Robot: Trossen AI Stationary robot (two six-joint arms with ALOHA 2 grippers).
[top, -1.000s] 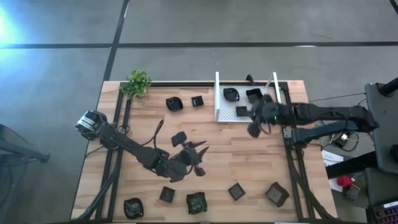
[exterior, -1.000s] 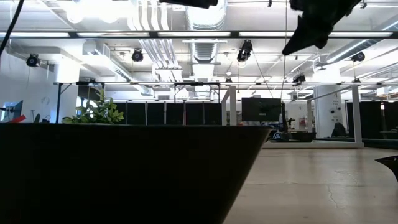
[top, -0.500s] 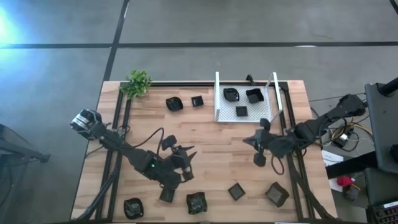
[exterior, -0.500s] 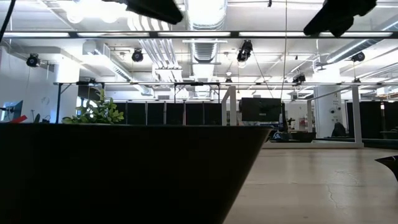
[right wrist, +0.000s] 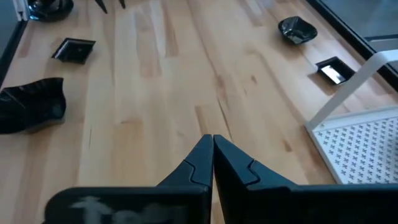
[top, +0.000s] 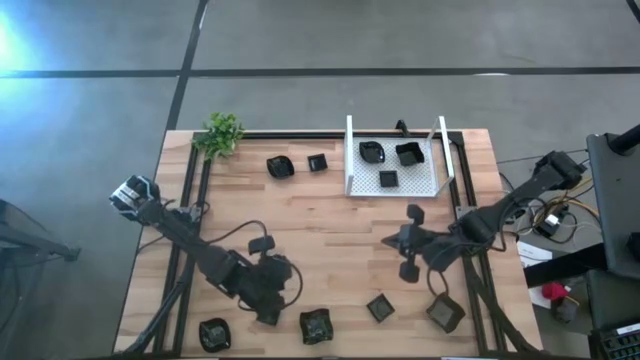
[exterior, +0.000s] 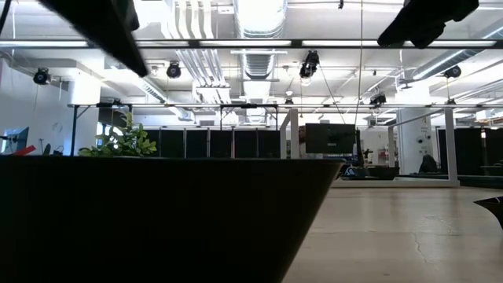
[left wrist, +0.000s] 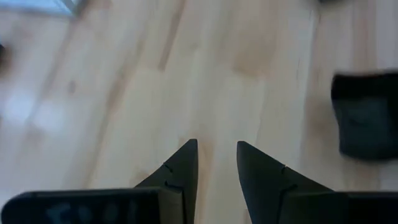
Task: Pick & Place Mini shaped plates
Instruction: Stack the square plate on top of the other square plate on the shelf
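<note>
The black plate (top: 268,318) by my open left gripper sits clear of its neighbours. I keep moving toward that plate until my fingers are on both sides of its rim (top: 272,321).
Several mini shaped plates lie on the wooden table. Three of them (top: 388,178) are in the white mesh tray (top: 432,182) at the far side. Two (top: 279,166) lie to the tray's left, and several (top: 379,307) line the near edge. My left gripper (top: 280,296) hovers open, tipped down, over the near-left boards; one black plate (left wrist: 367,115) lies beside its fingers (left wrist: 216,155), untouched. My right gripper (top: 392,241) hangs shut and empty above the table's middle right, pointing toward the left edge (right wrist: 212,144).
A small green plant (top: 221,132) stands at the far left corner. Black rails run along both table sides (top: 190,215). One irregular plate (right wrist: 34,106) and one square plate (right wrist: 73,50) lie ahead of my right gripper. A large dark plate (exterior: 157,220) fills the low view's front.
My right gripper has swung from beside the tray toward the near edge, staying shut and empty. My left gripper has moved toward the near and left edges and tipped steeply downward, still open. No plate has moved.
</note>
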